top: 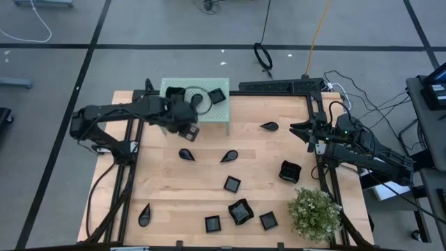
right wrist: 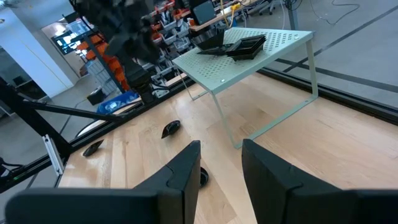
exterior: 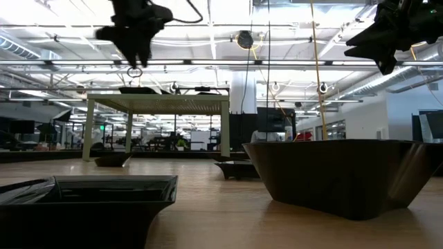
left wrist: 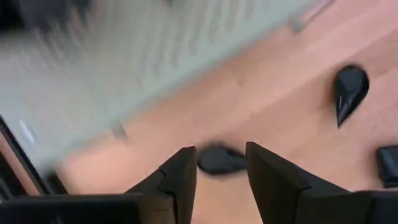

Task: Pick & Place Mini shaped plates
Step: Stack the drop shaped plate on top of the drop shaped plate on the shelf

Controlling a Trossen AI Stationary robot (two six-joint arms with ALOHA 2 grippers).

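I keep moving my left gripper down, since the teardrop plate (top: pixel 186 154) lies free on open wood below its open fingers, and close on the plate's rim.
Small glossy black plates lie scattered on the wooden table: teardrops (top: pixel 187 154), (top: pixel 229 156), (top: pixel 270 126), squares (top: pixel 232 184), (top: pixel 212 224), and larger wavy-rimmed ones (top: pixel 290 171), (top: pixel 240 211). A square plate (top: pixel 217 95) and another sit on top of the green perforated platform (top: pixel 209 115). My left gripper (top: pixel 187 132) hovers open by the platform's near edge, well above the table (exterior: pixel 135 52). A teardrop plate (left wrist: pixel 221 160) lies on the table below its fingers. My right gripper (top: pixel 301 129) waits open and raised near the table's right side (right wrist: pixel 221 144).
A potted plant (top: pixel 315 213) stands at the near right corner. Dark frame rails run along the table's left and right sides (top: pixel 125 174). A power strip (top: pixel 279 86) lies along the far edge. Bare wood shows between the platform and the near plates (top: pixel 209 171).
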